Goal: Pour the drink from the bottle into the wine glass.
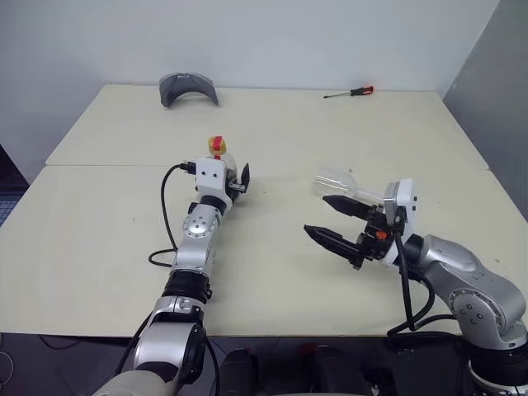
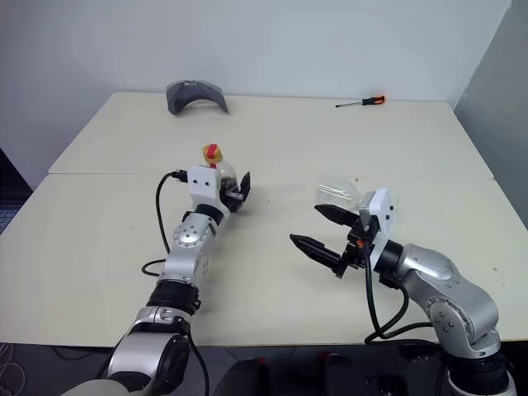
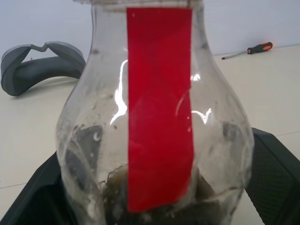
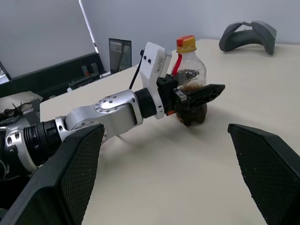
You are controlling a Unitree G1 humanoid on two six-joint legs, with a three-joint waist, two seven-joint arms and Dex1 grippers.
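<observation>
I expect the yellow cap (image 1: 216, 146) to come off and leave the label whole when I open it, because the red label ends (image 3: 159, 9) below the bottle's neck ring.
The bottle (image 4: 190, 75), clear with a red label strip and a yellow cap (image 1: 217, 144), stands upright on the table. A little dark drink (image 4: 191, 115) sits in its bottom. My left gripper (image 1: 227, 177) is open, with a black finger (image 3: 276, 173) on either side of the bottle's body. The wine glass (image 1: 334, 180) lies tipped on its side on the table, its stem pointing toward my right arm. My right gripper (image 1: 315, 214) hovers open just in front of the glass, with nothing between its fingers.
A grey curved visor (image 1: 188, 87) lies at the table's far edge. An orange-handled screwdriver (image 1: 351, 92) lies at the far right. A seam (image 1: 107, 165) crosses the beige table. A grey wall (image 1: 495, 74) stands along the table's right side.
</observation>
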